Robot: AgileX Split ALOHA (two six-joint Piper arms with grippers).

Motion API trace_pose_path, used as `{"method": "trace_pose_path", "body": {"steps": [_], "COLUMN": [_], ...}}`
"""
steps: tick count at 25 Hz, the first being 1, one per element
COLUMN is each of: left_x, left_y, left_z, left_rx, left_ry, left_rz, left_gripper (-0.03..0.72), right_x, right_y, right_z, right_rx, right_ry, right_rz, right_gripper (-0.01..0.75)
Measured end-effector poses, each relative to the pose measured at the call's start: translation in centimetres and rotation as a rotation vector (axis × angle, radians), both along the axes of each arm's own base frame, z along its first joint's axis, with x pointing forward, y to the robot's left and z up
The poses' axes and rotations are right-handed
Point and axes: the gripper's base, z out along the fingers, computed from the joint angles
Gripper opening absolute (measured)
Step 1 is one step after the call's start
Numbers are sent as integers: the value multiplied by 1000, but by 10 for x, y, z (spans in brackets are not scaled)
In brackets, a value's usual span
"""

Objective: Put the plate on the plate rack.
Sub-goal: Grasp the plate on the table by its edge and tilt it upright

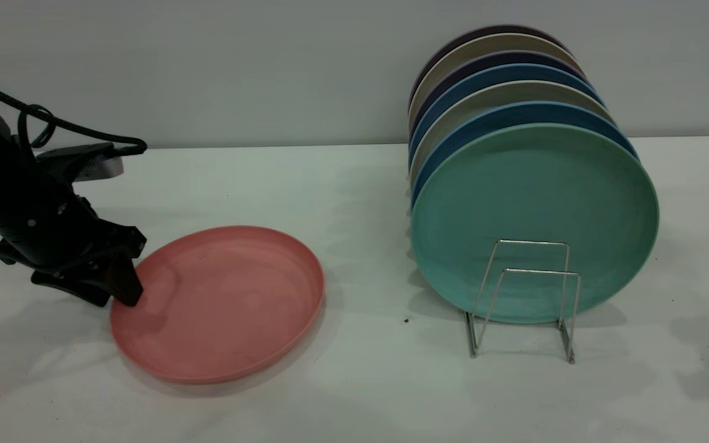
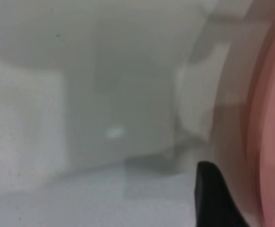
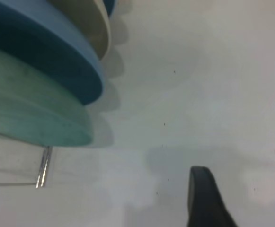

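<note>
The salmon-pink plate is lying flat, and my left gripper is at its edge (image 1: 120, 316) away from the rack. I should lift the plate, and my right gripper should take hold of the opposite rim (image 1: 320, 277).
The salmon-pink plate (image 1: 225, 304) lies flat on the white table, left of centre. My left gripper (image 1: 118, 294) sits at the plate's left edge, open, with one finger over the rim and the other outside it. The left wrist view shows the pink plate's rim (image 2: 258, 118) running between the two dark fingers of the left gripper (image 2: 248, 201). The wire plate rack (image 1: 530, 295) stands at the right, its two front loops bare. My right gripper (image 3: 246, 203) is open over bare table beside the rack wire (image 3: 43, 168) and is out of the exterior view.
A teal-green plate (image 1: 533, 221) stands upright in the rack, with several blue, beige and dark plates (image 1: 502, 86) behind it. The right wrist view shows the teal plate's (image 3: 33, 113) edge and a blue plate (image 3: 47, 47). A grey wall runs along the back.
</note>
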Motion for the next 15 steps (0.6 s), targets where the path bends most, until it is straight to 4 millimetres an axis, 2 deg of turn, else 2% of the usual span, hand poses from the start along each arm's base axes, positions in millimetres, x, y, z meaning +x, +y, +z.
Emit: {"method": "trace_pose_path", "body": {"steps": [4, 6, 15], "left_x": [0, 0, -2], "left_y": [0, 0, 0], "left_z": [0, -1, -11], "left_rx": [1, 3, 7], "left_ry": [0, 1, 22], "left_rz": [-3, -8, -14], "left_gripper": [283, 268, 259], "right_x": [0, 0, 0], "right_y": [0, 0, 0], "right_z": [0, 0, 0], "right_rx": [-2, -2, -2], "right_ry": [-4, -4, -4], "right_rz": [0, 0, 0], "right_gripper": [391, 383, 378]}}
